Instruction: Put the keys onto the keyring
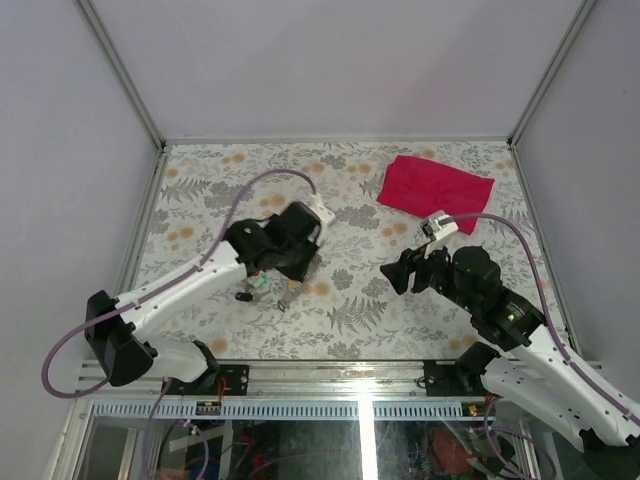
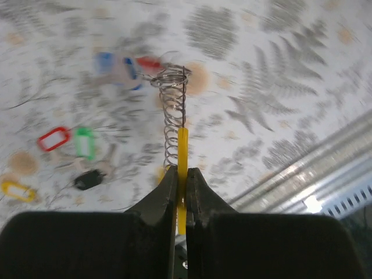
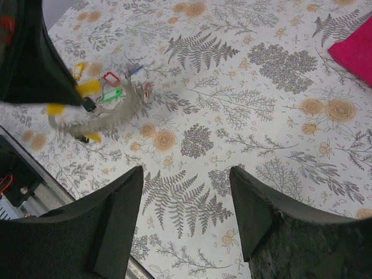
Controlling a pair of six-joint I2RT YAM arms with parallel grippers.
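Observation:
My left gripper is filled with the keyring's yellow tag (image 2: 183,151) near the loose keys. It should first pass the keyring to my empty right gripper (image 1: 378,273).
My left gripper (image 2: 182,172) is shut on the flat yellow tag (image 2: 183,148) of the keyring and holds it above the table. The keyring's silvery coiled strand (image 2: 173,110) runs on from the tag, with a blurred blue tag (image 2: 113,65) at its far end. In the right wrist view the keyring (image 3: 113,118) is a grey smear below the left gripper (image 3: 29,55). The keys lie loose on the cloth: a red tag (image 2: 53,138), a green tag (image 2: 84,142) and a black piece (image 2: 88,179). My right gripper (image 3: 186,197) is open and empty, well right of them (image 1: 400,272).
A loose yellow tag (image 2: 16,190) lies near the keys. A red cloth (image 1: 432,185) sits at the back right of the floral table cover (image 1: 350,300). The metal rail at the table's near edge (image 2: 314,174) runs close beside the left gripper.

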